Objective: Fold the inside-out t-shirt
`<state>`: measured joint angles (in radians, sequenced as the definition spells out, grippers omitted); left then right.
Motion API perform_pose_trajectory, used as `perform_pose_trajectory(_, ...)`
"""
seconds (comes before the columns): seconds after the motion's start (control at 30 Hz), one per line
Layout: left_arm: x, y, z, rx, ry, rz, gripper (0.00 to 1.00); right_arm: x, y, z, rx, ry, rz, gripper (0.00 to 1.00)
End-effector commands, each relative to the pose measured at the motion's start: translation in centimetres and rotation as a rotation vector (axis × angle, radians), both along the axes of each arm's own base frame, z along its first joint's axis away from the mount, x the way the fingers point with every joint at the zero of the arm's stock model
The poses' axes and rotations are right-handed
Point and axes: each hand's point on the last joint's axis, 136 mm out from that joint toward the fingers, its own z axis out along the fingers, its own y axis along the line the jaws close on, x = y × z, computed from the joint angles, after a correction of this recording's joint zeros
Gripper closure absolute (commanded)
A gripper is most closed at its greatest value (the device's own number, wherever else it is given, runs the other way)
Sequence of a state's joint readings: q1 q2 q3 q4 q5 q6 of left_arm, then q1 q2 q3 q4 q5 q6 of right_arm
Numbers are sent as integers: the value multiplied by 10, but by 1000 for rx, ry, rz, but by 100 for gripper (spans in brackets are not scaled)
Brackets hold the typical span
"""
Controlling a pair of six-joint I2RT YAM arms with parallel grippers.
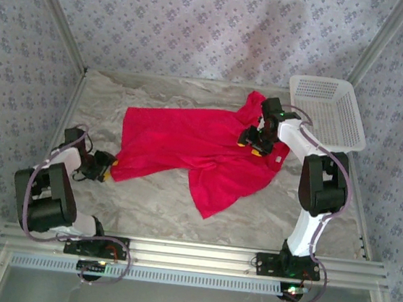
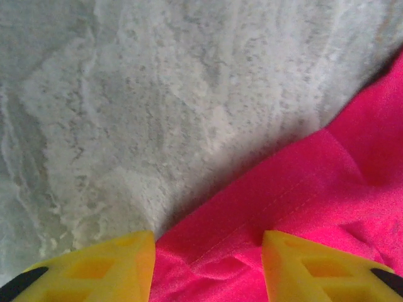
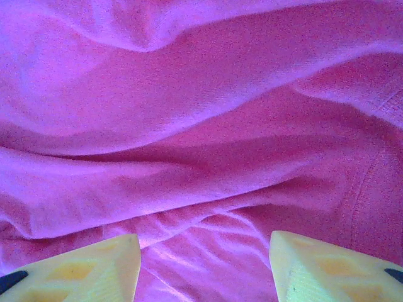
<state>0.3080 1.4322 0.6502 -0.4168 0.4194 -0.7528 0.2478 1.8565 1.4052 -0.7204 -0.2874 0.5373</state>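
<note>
The t-shirt's trailing flap goes up into loose wrinkles close to my right gripper, so I expect the flap to be drawn outward along with the t-shirt when I lift.
The inside-out t-shirt, bright red, lies crumpled across the marble table, one flap trailing toward the front. My left gripper sits low at the shirt's left hem corner. In the left wrist view its yellow fingers stand apart, with the stitched hem puckered between them, so my left gripper is open. My right gripper rests on the shirt's upper right part. Its fingers are spread over wrinkled cloth, and my right gripper is open too.
A white mesh basket stands at the back right, just beyond the right arm. Patterned walls close in the table on three sides. Bare marble shows in front of the shirt and at the back left.
</note>
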Motion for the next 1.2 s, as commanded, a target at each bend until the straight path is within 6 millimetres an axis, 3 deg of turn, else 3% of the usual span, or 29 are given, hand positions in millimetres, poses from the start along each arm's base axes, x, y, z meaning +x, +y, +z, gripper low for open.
perform_pose_trajectory(0.0, -4, -2, -17, -24, 26, 13, 63, -11, 3, 15, 24, 2, 21, 41)
perform_pose_trajectory(0.13, -1, -6, -23, -55, 34, 0, 98, -36, 1, 23, 5, 20, 51, 41)
perform_pose_trajectory(0.27, 11, 2, 1, -17, -4, -9, 100, -89, 9, 18, -30, 71, 123, 41)
perform_pose_trajectory(0.37, 26, 10, 31, 22, -62, -3, 100, -133, 21, -4, -27, 144, 162, 41)
perform_pose_trajectory(0.47, 42, 16, 64, 46, -129, 6, 100, -157, 32, -29, -6, 199, 157, 41)
perform_pose_trajectory(0.53, 52, 20, 84, 60, -168, 10, 100, -162, 39, -46, 20, 225, 127, 40)
perform_pose_trajectory(0.63, 70, 28, 114, 86, -214, 8, 100, -160, 42, -64, 14, 248, 106, 39)
perform_pose_trajectory(0.73, 88, 34, 143, 108, -266, 6, 100, -139, 44, -74, 3, 225, 93, 44)
perform_pose_trajectory(0.87, 102, 45, 167, 161, -298, 6, 100, -96, 28, -73, 2, 186, 32, 100)
perform_pose_trajectory(0.9, 105, 49, 171, 175, -303, 5, 100, -85, 22, -68, 6, 176, 16, 100)
perform_pose_trajectory(1.0, 106, 56, 180, 195, -305, 5, 100, -51, 8, -24, 33, 96, 1, 100)
perform_pose_trajectory(1.17, 112, 70, 199, 215, -340, 32, 100, -22, -21, 66, 58, -58, -22, 100)
